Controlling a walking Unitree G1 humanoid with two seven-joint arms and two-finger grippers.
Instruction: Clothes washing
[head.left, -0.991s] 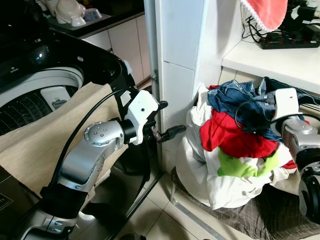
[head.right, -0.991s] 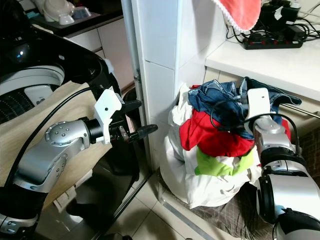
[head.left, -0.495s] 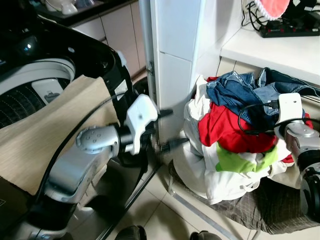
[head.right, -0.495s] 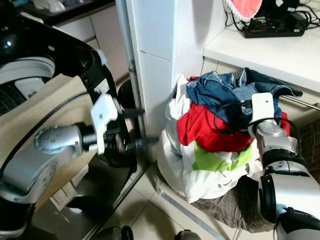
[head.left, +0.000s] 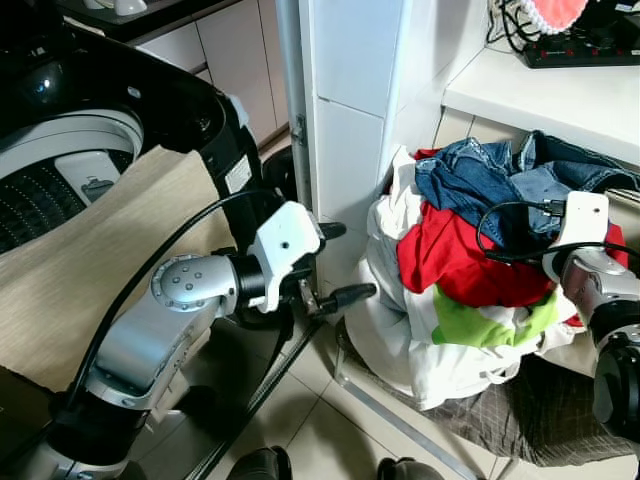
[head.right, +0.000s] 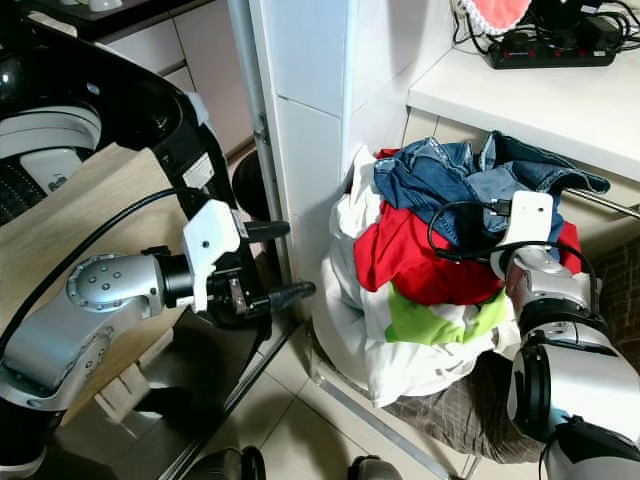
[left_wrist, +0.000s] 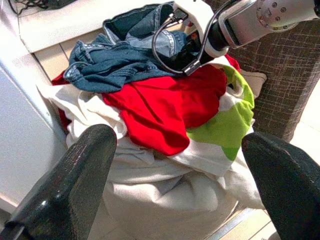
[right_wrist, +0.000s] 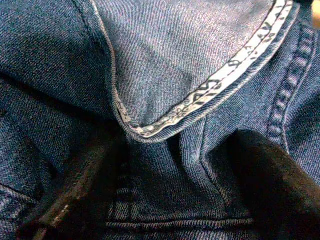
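The blue jeans (head.left: 468, 186) are lying crumpled on top of the red garment (head.left: 455, 262). I expect the jeans to come away alone and hang in folds when I lift them.
A heap of laundry lies beside the white pillar: blue jeans (head.left: 480, 180) on top, a red garment (head.left: 450, 265) under them, then a green piece (head.left: 482, 325) and white cloth (head.left: 400, 335). My left gripper (head.left: 348, 262) is open just left of the heap, level with its white cloth and pointing at it, with nothing between the fingers (left_wrist: 75, 175). My right gripper (right_wrist: 175, 165) is pushed into the jeans at the heap's right side. Its fingers stand apart with denim folds between them, and the white wrist (head.left: 585, 215) pokes out of the cloth.
The black top-loading washing machine (head.left: 60, 130) stands open at the left, with a beige cloth (head.left: 90, 260) draped over its front. The heap rests on a brown checked seat (head.left: 540, 420) under a white counter (head.left: 560, 95). The tiled pillar (head.left: 350, 100) stands between machine and heap.
The whole view has shifted as the camera moved. My left gripper has stayed open and sits a little lower, nearer the white cloth. The right gripper remains in the jeans.
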